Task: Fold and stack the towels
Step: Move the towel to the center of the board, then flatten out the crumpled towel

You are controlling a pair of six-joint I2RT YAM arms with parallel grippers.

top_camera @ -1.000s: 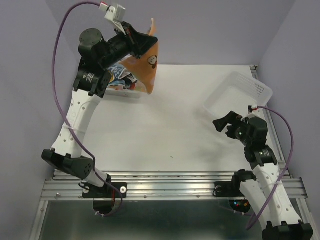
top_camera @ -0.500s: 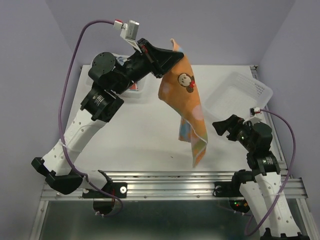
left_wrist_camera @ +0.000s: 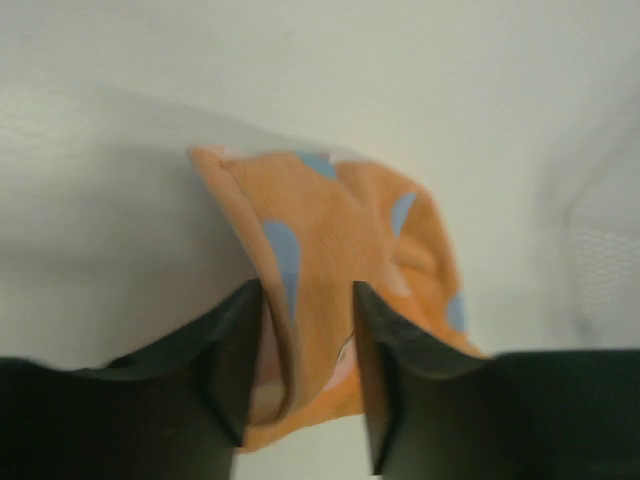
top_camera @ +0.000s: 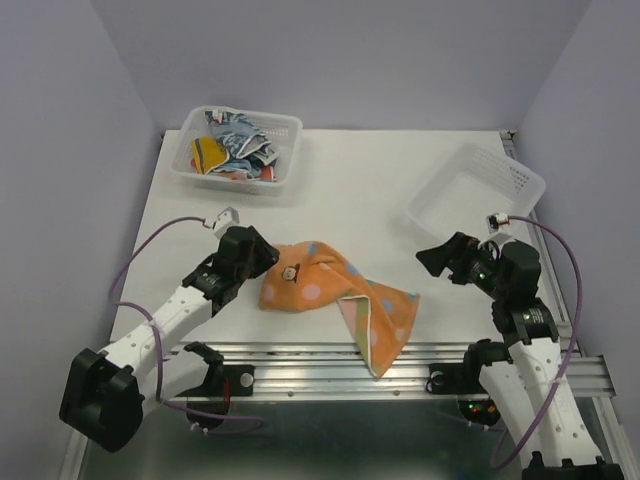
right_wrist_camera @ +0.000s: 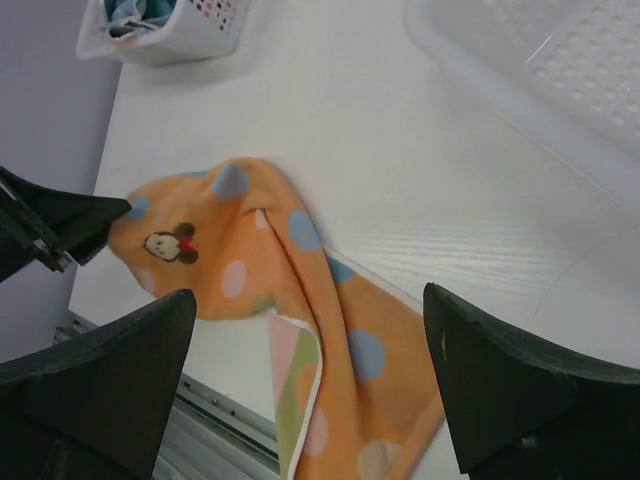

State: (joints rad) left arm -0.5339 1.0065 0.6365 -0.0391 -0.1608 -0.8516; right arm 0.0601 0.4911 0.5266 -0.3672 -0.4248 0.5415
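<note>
The towel's corner hangs down over the metal rail [top_camera: 379, 368], so next my right gripper should take hold of the towel [top_camera: 346, 264] and move that end outward, off the rail and onto the board.
An orange dotted towel [top_camera: 320, 285] with a small mouse print lies crumpled on the table near the front edge. One corner droops over the metal rail. My left gripper [top_camera: 268, 258] sits low at the towel's left end. In the left wrist view, its fingers [left_wrist_camera: 235, 350] stand a little apart around a loose fold of the towel [left_wrist_camera: 340, 230]. My right gripper [top_camera: 432, 262] hovers wide open to the right of the towel, holding nothing. The right wrist view shows the towel [right_wrist_camera: 250, 260] below and between its fingertips. More towels [top_camera: 235, 150] are heaped in the far left basket.
A white lattice basket [top_camera: 290, 125] with the heap stands at the back left. An empty white basket [top_camera: 480, 185] stands at the right, just behind my right gripper. The metal rail [top_camera: 330, 365] runs along the table's front edge.
My left arm swung down from high over the back left basket and laid the orange towel on the table by the front edge. Its fingers have parted slightly. The right arm barely moved.
</note>
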